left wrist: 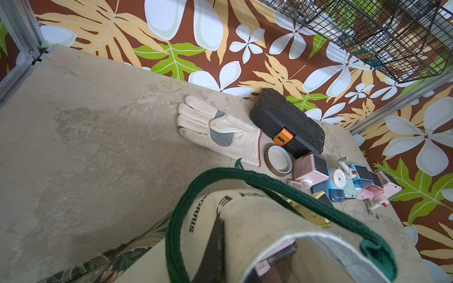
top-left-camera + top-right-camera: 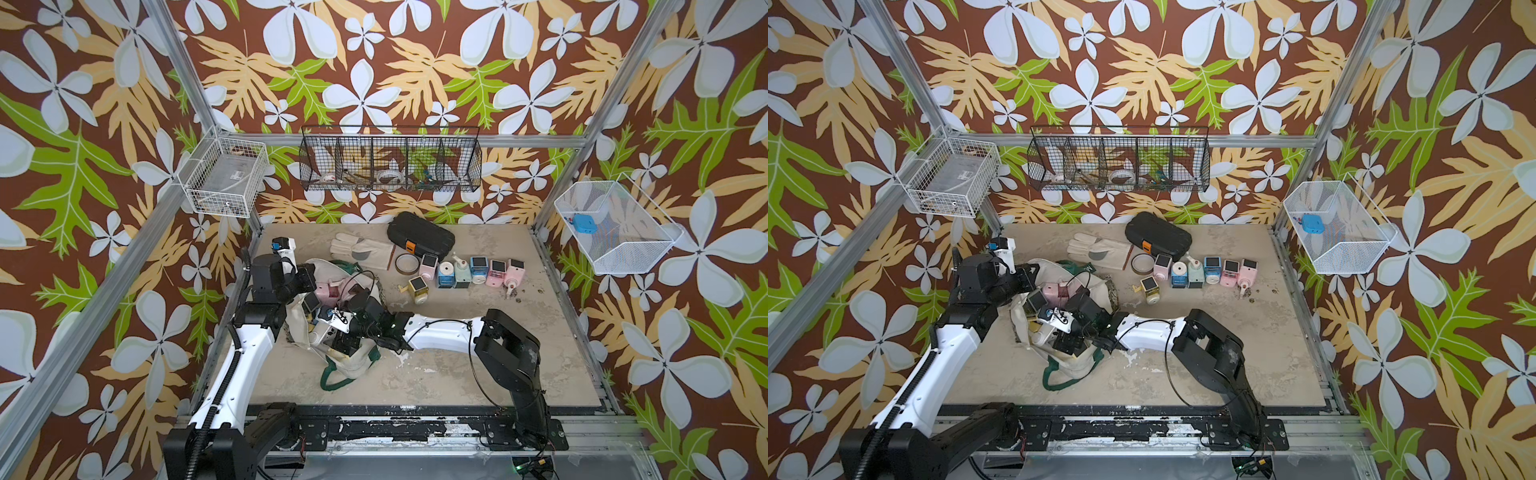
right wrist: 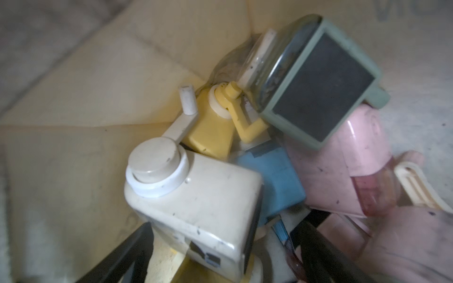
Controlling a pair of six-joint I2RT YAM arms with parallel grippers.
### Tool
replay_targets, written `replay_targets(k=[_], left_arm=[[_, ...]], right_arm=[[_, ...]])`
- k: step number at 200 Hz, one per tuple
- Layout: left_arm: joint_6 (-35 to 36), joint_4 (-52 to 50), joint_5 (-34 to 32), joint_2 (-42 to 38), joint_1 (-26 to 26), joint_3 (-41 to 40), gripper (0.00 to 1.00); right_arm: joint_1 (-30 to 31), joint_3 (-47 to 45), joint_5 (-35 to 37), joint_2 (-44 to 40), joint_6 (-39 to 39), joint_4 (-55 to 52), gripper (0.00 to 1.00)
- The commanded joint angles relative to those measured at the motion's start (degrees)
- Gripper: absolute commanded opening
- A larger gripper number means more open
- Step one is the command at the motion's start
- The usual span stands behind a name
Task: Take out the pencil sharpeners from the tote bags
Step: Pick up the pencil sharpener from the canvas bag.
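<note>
The white pencil sharpener (image 3: pixel 210 195) lies at a slant across the open fingers of my right gripper. I should line up the fingers with its long sides (image 3: pixel 188 233) before I lift it out.
The cream tote bag (image 2: pixel 300 328) (image 2: pixel 1022 322) lies at the table's left with its mouth open. My left gripper (image 2: pixel 312 280) is shut on its rim. In the left wrist view one dark finger (image 1: pixel 216 245) presses the canvas (image 1: pixel 259 220) near the "MORRIS" lettering. My right gripper (image 2: pixel 332 328) (image 3: pixel 220 252) reaches inside the bag. It is open, its black fingers on either side of a white pencil sharpener (image 3: pixel 196 196) with gaps on both sides. Yellow (image 3: pixel 210 127), blue (image 3: pixel 274 181), mint (image 3: pixel 318 85) and pink (image 3: pixel 343 159) sharpeners are piled behind it. Several sharpeners (image 2: pixel 478 269) (image 2: pixel 1212 269) stand in a row on the table.
A pale work glove (image 2: pixel 361 249), a black hard case (image 2: pixel 419 237) and a brown tape roll (image 2: pixel 405 263) lie behind the bag. A yellow sharpener (image 2: pixel 417 289) sits alone before the row. The bag's green handle (image 2: pixel 332 374) loops toward the front. Wire baskets (image 2: pixel 390 160) hang on the walls.
</note>
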Motion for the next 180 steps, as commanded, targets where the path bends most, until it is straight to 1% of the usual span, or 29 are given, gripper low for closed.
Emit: replay_targets(k=[1,27,49,75,93,123,153,180], left_arm=[[-1.09,3.83,1.17,-0.1,-0.01,1.0,0.0],[-1.17,3.85,1.21,-0.1,0.21,0.99,0.0],[-1.18,3.85,1.34,-0.01,0.23,0.96,0.0],[-1.31,3.84,1.43,0.06,0.27,0.98,0.0],[-1.28,3.85,1.46,0.0,0.29,0.9,0.0],[-1.26,3.86,1.51,-0.02,0.25,0.94,0.0],[-1.26,3.85,1.56,-0.01,0.23,0.99,0.0],[-1.26,3.85,1.61,-0.1,0.3,0.87,0.0]], right_arm=[[-0.24,1.73,-6.12,1.42,-4.36,-1.47,0.92],[-0.25,2.72,-14.47,3.03,-6.44,-2.55,0.86],[-0.23,3.16,-17.44,3.59,-6.59,-4.44,0.8],[-0.2,0.5,-15.84,2.7,-7.07,-3.08,0.76],[-0.23,0.95,-13.59,3.33,-6.98,-3.78,0.7],[-0.22,2.09,-13.39,4.06,-6.65,-5.61,0.58],[-0.21,0.43,-12.43,1.48,-5.81,-4.91,0.48],[-0.2,-2.69,-12.11,-1.0,-5.23,-1.86,0.47]])
